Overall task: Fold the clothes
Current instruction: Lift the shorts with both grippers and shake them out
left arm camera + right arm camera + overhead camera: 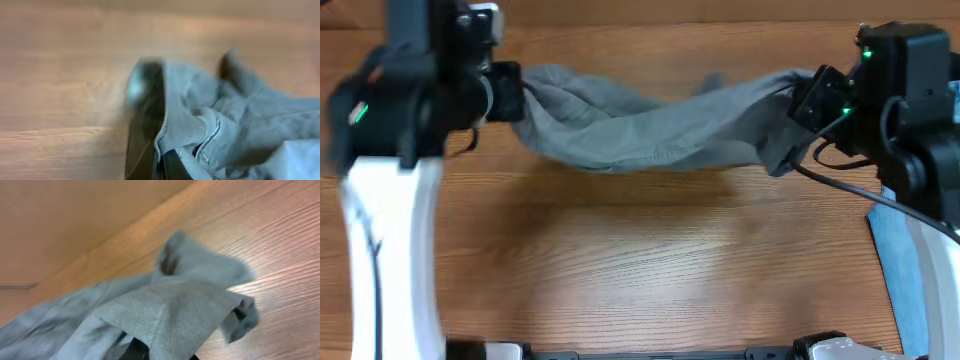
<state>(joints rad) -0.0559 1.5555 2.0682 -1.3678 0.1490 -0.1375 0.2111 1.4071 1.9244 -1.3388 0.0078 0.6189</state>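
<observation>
The grey shorts droop in a bunched strip [645,140] between my grippers. Next, I raise both their ends high and spread them over the wood nearer me [630,225] before folding.
The grey shorts [650,125] hang stretched between my two grippers above the far part of the table, sagging in the middle. My left gripper [515,92] is shut on their left end; in the left wrist view the cloth [235,125] is pinched between the dark fingers [160,165]. My right gripper [805,100] is shut on their right end; in the right wrist view the grey weave [170,310] drapes over the fingers [160,352] and hides them. A light blue cloth lies [900,260] flat at the table's right edge.
The wooden table [640,270] spreads below the shorts. Both arm bases stand at the near edge. A black cable [840,185] runs from the right arm over the table.
</observation>
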